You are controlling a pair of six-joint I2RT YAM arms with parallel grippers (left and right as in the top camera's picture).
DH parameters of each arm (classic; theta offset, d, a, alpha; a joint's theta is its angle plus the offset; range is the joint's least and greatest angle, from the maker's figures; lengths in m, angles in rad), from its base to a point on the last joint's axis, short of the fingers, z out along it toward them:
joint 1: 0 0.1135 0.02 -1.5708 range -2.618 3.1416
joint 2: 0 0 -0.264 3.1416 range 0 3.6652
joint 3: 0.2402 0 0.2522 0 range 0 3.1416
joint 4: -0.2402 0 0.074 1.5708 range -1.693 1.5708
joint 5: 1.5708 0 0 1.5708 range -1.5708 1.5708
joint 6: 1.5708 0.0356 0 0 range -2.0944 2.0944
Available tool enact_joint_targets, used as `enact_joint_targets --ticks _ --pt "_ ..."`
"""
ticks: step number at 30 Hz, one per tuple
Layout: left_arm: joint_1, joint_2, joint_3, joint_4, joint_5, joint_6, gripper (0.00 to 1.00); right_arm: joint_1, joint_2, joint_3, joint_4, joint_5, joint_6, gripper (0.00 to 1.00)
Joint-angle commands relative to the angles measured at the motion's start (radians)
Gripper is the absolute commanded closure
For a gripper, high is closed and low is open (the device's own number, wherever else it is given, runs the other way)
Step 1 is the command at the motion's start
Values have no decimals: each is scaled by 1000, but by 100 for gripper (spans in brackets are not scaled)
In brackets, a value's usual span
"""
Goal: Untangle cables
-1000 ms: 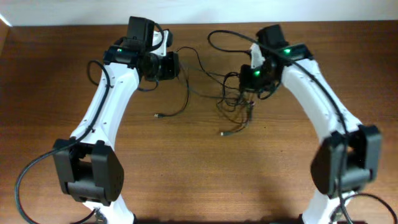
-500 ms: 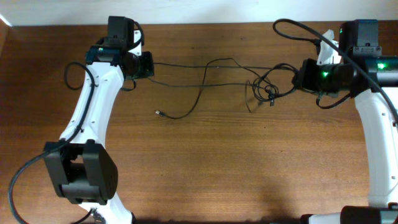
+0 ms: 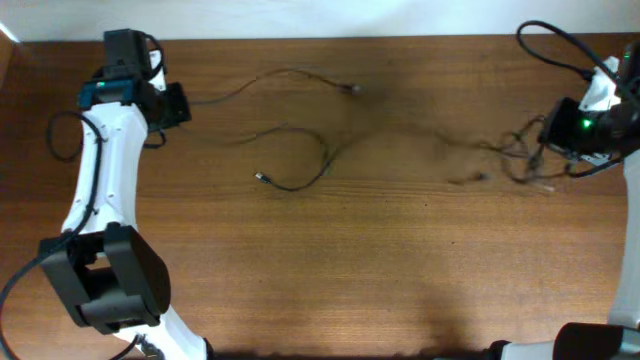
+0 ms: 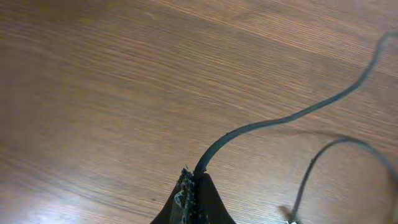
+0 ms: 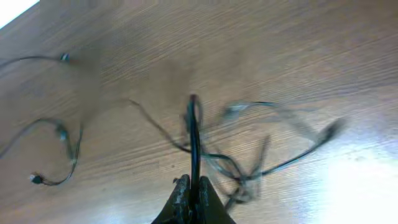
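The cable in my left gripper (image 3: 270,74) is free of the knotted clump, so I should put the cable aside and move my right gripper's clump toward the middle (image 3: 415,160).
Thin black cables lie across the back of the wooden table. One cable (image 3: 290,75) runs from my left gripper (image 3: 180,103) to a plug near the back middle. A second cable (image 3: 305,180) loops in the middle left, with a plug at its front end. A blurred tangle of cables (image 3: 525,160) hangs at my right gripper (image 3: 548,140). My left gripper (image 4: 198,177) is shut on a cable (image 4: 273,121). My right gripper (image 5: 191,182) is shut on a cable (image 5: 194,137), with the knotted clump (image 5: 242,177) beside it.
The table's back edge meets a white wall (image 3: 320,15). The thick black arm cable (image 3: 550,40) arcs over the back right corner. Both arm bases stand at the front left and front right.
Both arms have swung outward, left further left and right further right. The cables have been pulled apart: one now trails with the left gripper, the tangle moved right with the right gripper.
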Motion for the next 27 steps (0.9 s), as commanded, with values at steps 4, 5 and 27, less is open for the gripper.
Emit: enact_joint_targets --ticks 4,5,27 --pt "1 -23 5 2 -51 54 100 -2 8 2 -10 59 -11 96" --pt "0 -23 5 5 -52 54 100 -2 15 1 -17 51 -11 96" --pt "414 -463 102 81 -97 298 100 444 35 0 93 -90 -40 96"
